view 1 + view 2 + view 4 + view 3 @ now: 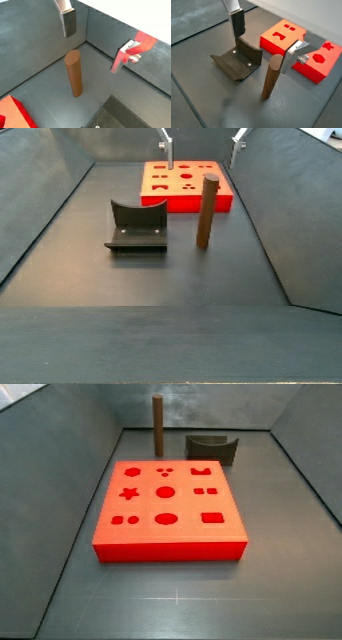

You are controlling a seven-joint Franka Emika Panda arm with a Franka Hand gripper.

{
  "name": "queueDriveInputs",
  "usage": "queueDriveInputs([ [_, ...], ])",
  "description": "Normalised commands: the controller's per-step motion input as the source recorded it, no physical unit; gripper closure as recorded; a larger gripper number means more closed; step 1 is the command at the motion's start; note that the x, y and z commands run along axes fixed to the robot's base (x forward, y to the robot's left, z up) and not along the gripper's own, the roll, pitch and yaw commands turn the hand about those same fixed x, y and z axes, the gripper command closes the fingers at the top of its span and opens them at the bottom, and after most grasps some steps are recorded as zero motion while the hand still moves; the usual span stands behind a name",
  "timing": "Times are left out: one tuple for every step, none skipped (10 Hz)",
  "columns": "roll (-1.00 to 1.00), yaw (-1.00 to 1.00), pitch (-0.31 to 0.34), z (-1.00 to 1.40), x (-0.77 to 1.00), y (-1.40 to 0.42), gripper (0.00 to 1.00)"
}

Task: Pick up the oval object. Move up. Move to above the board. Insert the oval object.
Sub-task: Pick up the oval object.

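Observation:
The oval object (pixel 158 425) is much taller than the red board's thin side (pixel 170 552), so the oval object will go only partway down when the robot inserts it.
The oval object (pixel 74 72) is a slim dark brown peg standing upright on the dark floor, free of any hold. It shows in both wrist views (pixel 271 77) and in both side views (pixel 156 426) (pixel 206 213). My gripper (pixel 99 37) (pixel 268 40) is open and empty, above the peg, with one finger on either side of its line. In a side view the gripper (pixel 203 140) shows only as two fingertips at the picture's edge. The red board (pixel 167 504) (pixel 181 178) (pixel 281 37) lies flat beside the peg, cut-outs up.
The dark fixture (pixel 138 226) (pixel 211 448) (pixel 238 62) stands on the floor next to the peg, a short gap away. Grey walls (pixel 54 168) enclose the floor on the sides. A corner of the board (pixel 13 115) shows in a wrist view.

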Motion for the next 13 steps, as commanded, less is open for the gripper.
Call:
queueDriveInputs([
  [0.25,0.11,0.054,-0.71,-0.19,-0.19,0.00],
  [0.22,0.36,0.003,-0.84,-0.27,-0.34,0.00],
  [0.16,0.64,-0.020,-1.00,-0.56,-0.18,0.00],
  [0.12,0.74,-0.057,-1.00,-0.54,-0.03,0.00],
  [0.04,0.72,-0.063,-0.96,-0.55,0.00,0.00],
  [0.02,0.45,-0.131,-0.67,-0.42,0.00,0.00],
  [0.00,0.00,-0.034,0.00,-0.05,0.00,0.00],
  [0.00,0.00,0.000,0.00,0.00,0.00,1.00],
  [0.00,0.00,0.000,0.00,0.00,0.00,1.00],
  [0.00,0.00,0.000,0.00,0.00,0.00,1.00],
  [0.00,0.00,0.000,0.00,0.00,0.00,1.00],
  [0.00,0.00,0.000,0.00,0.00,0.00,1.00],
  [0.00,0.00,0.000,0.00,0.00,0.00,1.00],
])
